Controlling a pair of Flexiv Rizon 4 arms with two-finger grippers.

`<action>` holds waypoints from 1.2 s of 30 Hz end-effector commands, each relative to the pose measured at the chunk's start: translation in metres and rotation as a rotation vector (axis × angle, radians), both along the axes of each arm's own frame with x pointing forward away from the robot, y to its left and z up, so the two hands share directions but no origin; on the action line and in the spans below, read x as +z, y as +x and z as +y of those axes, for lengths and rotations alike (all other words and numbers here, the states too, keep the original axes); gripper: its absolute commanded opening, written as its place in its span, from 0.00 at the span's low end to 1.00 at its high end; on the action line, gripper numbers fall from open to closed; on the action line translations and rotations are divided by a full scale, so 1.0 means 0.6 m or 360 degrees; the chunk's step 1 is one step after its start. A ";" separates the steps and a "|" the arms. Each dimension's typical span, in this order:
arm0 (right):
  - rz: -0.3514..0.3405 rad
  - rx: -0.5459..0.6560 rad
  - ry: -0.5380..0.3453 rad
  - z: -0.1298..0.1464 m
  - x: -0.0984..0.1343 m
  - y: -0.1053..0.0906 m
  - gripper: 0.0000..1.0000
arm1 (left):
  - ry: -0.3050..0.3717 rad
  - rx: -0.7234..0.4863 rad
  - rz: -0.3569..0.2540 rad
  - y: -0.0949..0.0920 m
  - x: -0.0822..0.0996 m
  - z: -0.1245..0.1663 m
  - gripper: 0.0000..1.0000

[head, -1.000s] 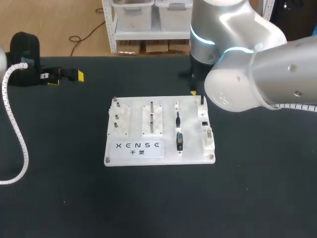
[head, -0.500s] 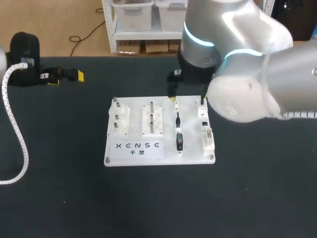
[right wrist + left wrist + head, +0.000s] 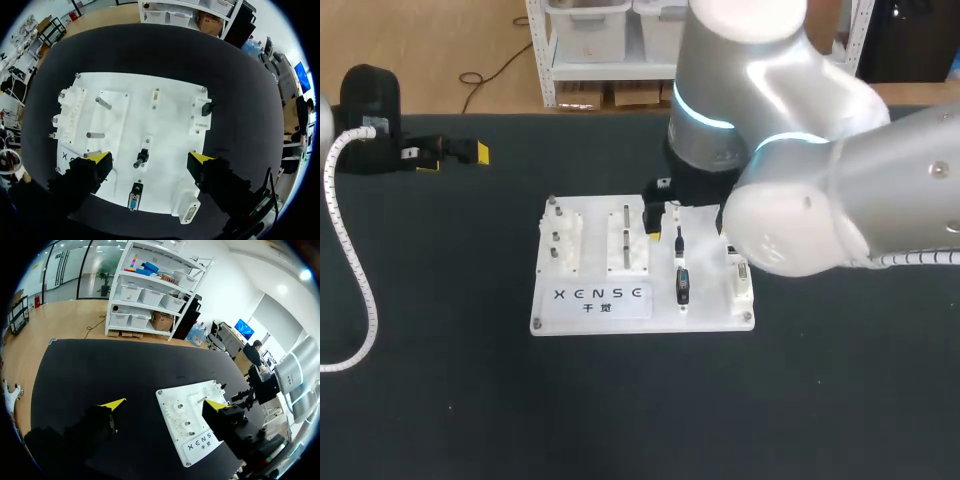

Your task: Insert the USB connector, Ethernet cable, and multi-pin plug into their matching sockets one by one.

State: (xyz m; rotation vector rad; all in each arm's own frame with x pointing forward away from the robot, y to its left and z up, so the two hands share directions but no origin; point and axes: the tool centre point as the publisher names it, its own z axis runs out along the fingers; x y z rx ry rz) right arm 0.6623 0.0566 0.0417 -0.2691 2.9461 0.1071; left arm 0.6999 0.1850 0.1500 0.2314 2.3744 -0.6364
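The small black cable plug [image 3: 679, 243] ends in a short stub [image 3: 138, 163], so I expect it to leave its holder with only that stub trailing when I lift it.
A white board [image 3: 640, 305] lies mid-table. My right gripper [image 3: 151, 159] hovers over it, open wide, with nothing held. Under its gap a small black cable plug [image 3: 141, 157] stands in its holder, also visible as the plug [image 3: 679, 240] in the head view. Just nearer lies the black multi-pin plug [image 3: 133, 192] [image 3: 682, 285]. A black connector [image 3: 207, 106] sits in the white socket block [image 3: 196, 125] at the board's edge; my right arm hides it in the head view. My left gripper [image 3: 164, 404] [image 3: 455, 155] is open and empty, well off the board's left.
Two white fixtures with metal pegs [image 3: 563, 240] [image 3: 628, 240] take up the board's left half. A multi-pin socket [image 3: 190, 212] sits at the board's near right corner. My left arm's white coiled cable [image 3: 360, 290] hangs over the table's left side.
My right arm swung left from the board's back right corner to above its middle, and its fingers spread wide. The left arm has not moved.
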 end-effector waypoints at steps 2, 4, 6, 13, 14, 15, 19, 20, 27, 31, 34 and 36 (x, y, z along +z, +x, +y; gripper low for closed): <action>0.0025 -0.0001 -0.0015 0.007 -0.010 0.000 1.00 | 0.0000 0.0000 0.0000 0.000 0.000 0.000 1.00; 0.0038 -0.0004 -0.0022 0.007 -0.015 -0.003 0.91 | 0.0000 0.0000 0.0000 0.000 0.000 0.000 1.00; 0.0043 -0.0004 -0.0023 0.008 -0.018 -0.005 0.80 | 0.0000 0.0000 0.0000 0.000 0.000 0.000 1.00; 0.0068 -0.0040 -0.0027 0.007 -0.023 -0.007 0.50 | 0.0000 0.0000 0.0000 0.000 0.000 0.000 1.00; 0.0068 -0.0049 -0.0028 0.007 -0.023 -0.007 0.50 | 0.0000 0.0000 0.0000 0.000 0.000 0.000 1.00; 0.0070 -0.0059 -0.0030 0.007 -0.024 -0.007 0.49 | 0.0000 0.0000 0.0000 0.000 0.000 0.000 1.00; 0.0085 -0.0083 -0.0042 0.006 -0.027 -0.007 0.48 | 0.0000 0.0000 0.0000 0.000 0.000 0.000 1.00; 0.0093 -0.0096 -0.0050 0.007 -0.029 -0.007 0.48 | 0.0000 0.0000 0.0000 0.000 0.000 0.000 1.00; 0.0116 -0.0143 -0.0074 0.013 -0.040 -0.001 0.45 | 0.0000 0.0000 0.0000 0.000 0.000 0.000 1.00; 0.0122 -0.0159 -0.0073 0.017 -0.044 0.003 0.39 | 0.0000 0.0000 0.0000 0.000 0.000 0.000 1.00; 0.0125 -0.0165 -0.0070 0.020 -0.045 0.004 0.28 | 0.0000 0.0000 0.0000 0.000 0.000 0.000 1.00; 0.0126 -0.0175 -0.0065 0.021 -0.045 0.004 0.21 | 0.0000 0.0000 0.0000 0.000 0.000 0.000 1.00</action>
